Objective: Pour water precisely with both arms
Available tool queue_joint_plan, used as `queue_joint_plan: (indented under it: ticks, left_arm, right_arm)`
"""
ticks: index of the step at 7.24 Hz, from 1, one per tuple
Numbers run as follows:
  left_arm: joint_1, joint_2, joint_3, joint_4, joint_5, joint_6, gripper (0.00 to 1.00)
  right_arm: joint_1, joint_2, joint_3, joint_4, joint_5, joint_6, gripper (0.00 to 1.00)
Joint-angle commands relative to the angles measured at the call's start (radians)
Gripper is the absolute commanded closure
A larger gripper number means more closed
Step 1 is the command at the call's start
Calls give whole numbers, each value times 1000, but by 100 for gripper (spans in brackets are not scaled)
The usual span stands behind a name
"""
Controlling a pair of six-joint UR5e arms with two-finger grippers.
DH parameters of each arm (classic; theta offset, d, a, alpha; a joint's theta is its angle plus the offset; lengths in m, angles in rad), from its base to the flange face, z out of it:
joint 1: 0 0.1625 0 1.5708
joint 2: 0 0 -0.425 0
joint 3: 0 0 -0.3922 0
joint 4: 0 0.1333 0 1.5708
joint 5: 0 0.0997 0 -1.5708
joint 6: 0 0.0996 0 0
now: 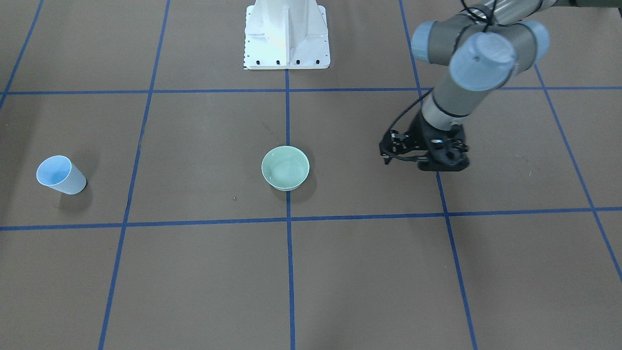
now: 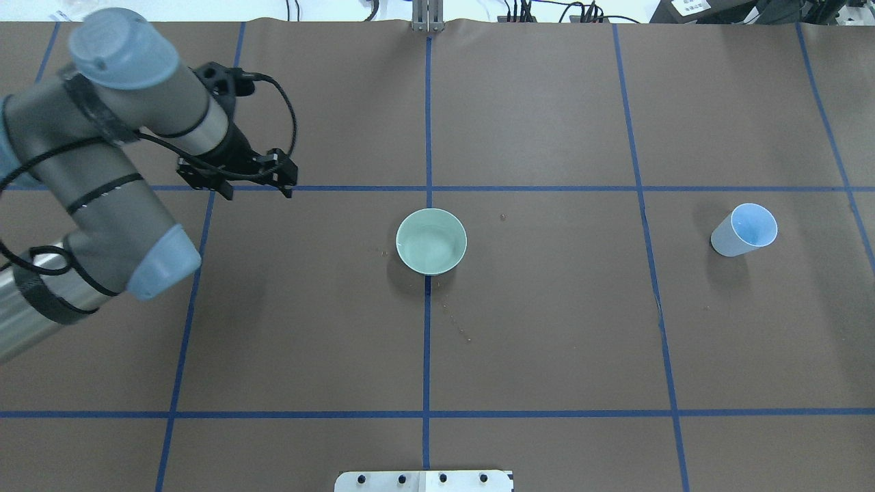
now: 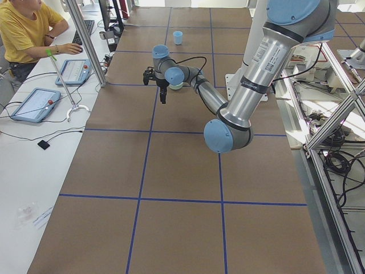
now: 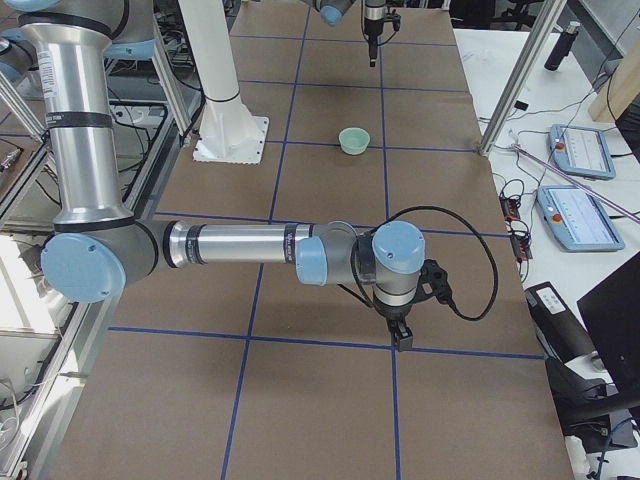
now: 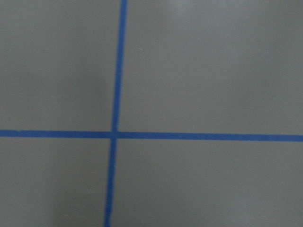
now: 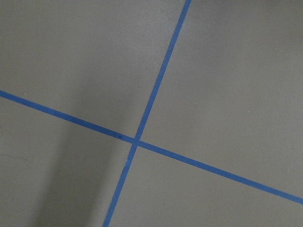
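The table around the pale green bowl (image 1: 285, 168) has a few small droplets on it, and a damp patch will show on the blue line where the bowl stands now, once I lift it away.
A pale green bowl (image 1: 285, 167) stands at the table's middle, also in the overhead view (image 2: 431, 241). Faint glints of water (image 1: 287, 171) show inside it. A pale blue cup (image 1: 60, 175) stands upright far off on the robot's right side (image 2: 745, 229). My left gripper (image 2: 256, 193) points down over a blue tape crossing, well to the right of the bowl, open and empty; it also shows in the front view (image 1: 425, 163). My right gripper (image 4: 402, 340) shows only in the exterior right view, low over the table; I cannot tell its state.
The white bolted pedestal (image 1: 286, 36) stands behind the bowl. Small droplets (image 2: 459, 329) dot the brown paper near the bowl. An operator (image 3: 25, 28) sits at a side desk with tablets (image 3: 37, 104). Frame posts (image 4: 520, 75) line the table's edge.
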Motion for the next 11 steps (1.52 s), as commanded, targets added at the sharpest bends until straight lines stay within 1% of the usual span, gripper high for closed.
queue_joint_plan:
  ticks: [1,2,3,4,5,7,8,9,10,11]
  left_arm:
    - [169,-150,90,-5,140,-101,0]
    - [187,-255,204,-5,146,-136,0]
    - [200,-314,294,-26,147,-141,1]
    - [201,-313,334,-87,147,-141,6]
    - [199,-311,360,-115,147,-144,14]
    - [194,-307,360,-117,147,-144,22]
    - [193,-307,362,-118,145,-143,36]
    - [194,-307,360,-118,143,-141,63]
    - [194,-305,360,-120,142,-141,86]
    - [196,-301,360,-120,140,-139,94]
  right_arm:
    - [0,-1,5,-1,5,2,0]
    - [0,-1,5,-1,5,2,0]
    - [0,-1,5,-2,5,2,0]
    - [-1,-1,3,-1,5,2,0]
    - [-1,-1,3,-2,5,2,0]
    - [-1,1,6,-1,5,17,0]
    - [-1,1,6,1,5,19,0]
    - [-1,1,6,1,5,19,0]
    - [-1,1,6,1,5,19,0]
    - [-1,1,6,1,5,19,0]
